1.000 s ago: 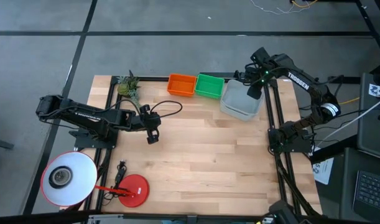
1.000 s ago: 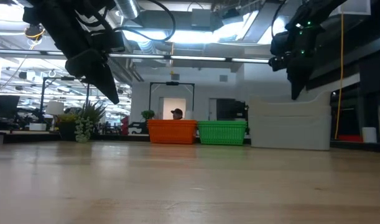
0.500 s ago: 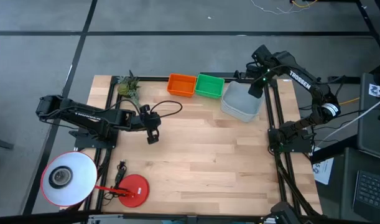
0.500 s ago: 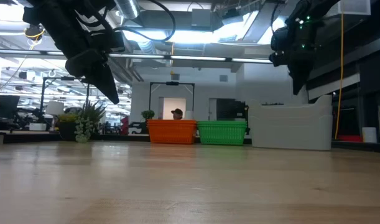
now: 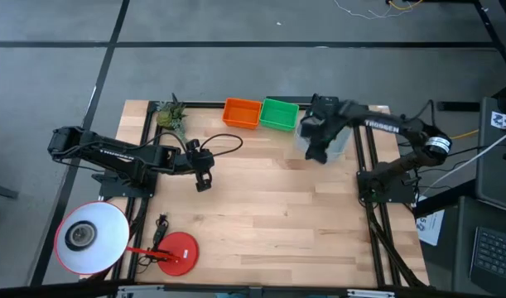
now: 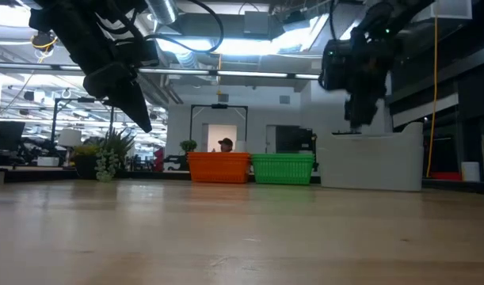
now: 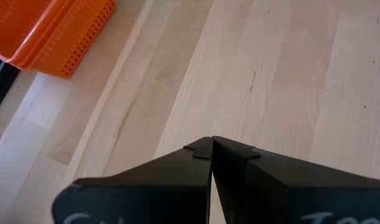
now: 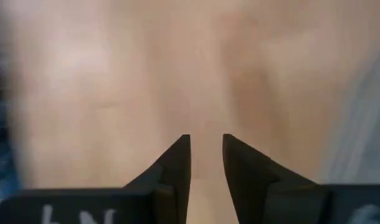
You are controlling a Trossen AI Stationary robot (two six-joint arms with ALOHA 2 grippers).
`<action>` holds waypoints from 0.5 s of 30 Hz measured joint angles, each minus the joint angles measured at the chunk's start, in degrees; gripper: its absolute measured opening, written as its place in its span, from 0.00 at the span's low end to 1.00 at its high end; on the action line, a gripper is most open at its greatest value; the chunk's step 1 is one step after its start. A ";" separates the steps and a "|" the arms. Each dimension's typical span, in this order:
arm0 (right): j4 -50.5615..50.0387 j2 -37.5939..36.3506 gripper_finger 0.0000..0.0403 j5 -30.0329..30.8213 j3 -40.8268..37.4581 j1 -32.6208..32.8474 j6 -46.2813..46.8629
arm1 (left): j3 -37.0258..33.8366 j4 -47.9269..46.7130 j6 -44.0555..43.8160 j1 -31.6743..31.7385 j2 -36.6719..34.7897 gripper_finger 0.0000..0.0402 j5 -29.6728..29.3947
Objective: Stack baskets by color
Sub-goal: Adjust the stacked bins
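My right gripper is to push the grey basket (image 5: 339, 147) back toward the far edge, because that basket sticks out nearer than the slanted green basket. Next, the gripper straightens the green basket (image 5: 279, 115).
Along the table's far edge stand an orange basket (image 5: 242, 112), a green basket (image 5: 279, 113) and a larger pale grey basket (image 5: 339, 142), side by side on their bottoms. The low view shows the orange (image 6: 219, 168), green (image 6: 283, 169) and grey basket (image 6: 371, 162) in the same row. My right gripper (image 5: 316, 154) hangs above the grey basket's near left corner, open, with only bare wood between its fingers (image 8: 206, 140). My left gripper (image 5: 203, 184) hovers shut (image 7: 211, 140) over the left middle of the table, holding nothing.
A red round lamp base (image 5: 178, 251) and its white shade (image 5: 91, 236) sit at the near left corner. A small plant (image 5: 171, 116) stands at the far left corner. Black frame rails (image 5: 364, 165) run along the table's sides. Bare wood (image 5: 269, 215) fills the middle and near part.
My right gripper has swung from above the grey basket's far right corner toward the table's left and near side, sinking a little and tipping away from straight down. It now hangs over the basket's near left corner. The baskets stay in their row.
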 joint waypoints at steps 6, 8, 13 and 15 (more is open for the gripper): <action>7.81 -0.04 0.21 20.30 -5.80 5.57 10.24 | 0.00 0.00 0.00 0.00 0.00 0.00 0.00; 7.79 -0.02 0.21 23.79 -6.69 5.64 10.42 | 0.00 0.02 0.00 0.02 0.00 0.00 -0.01; 5.57 -0.02 0.21 34.83 -7.27 2.80 9.01 | 0.00 0.04 0.00 0.02 -0.01 0.00 0.00; 5.69 -0.02 0.21 36.78 -7.27 1.21 7.99 | 0.00 0.04 0.00 0.00 -0.02 0.00 0.00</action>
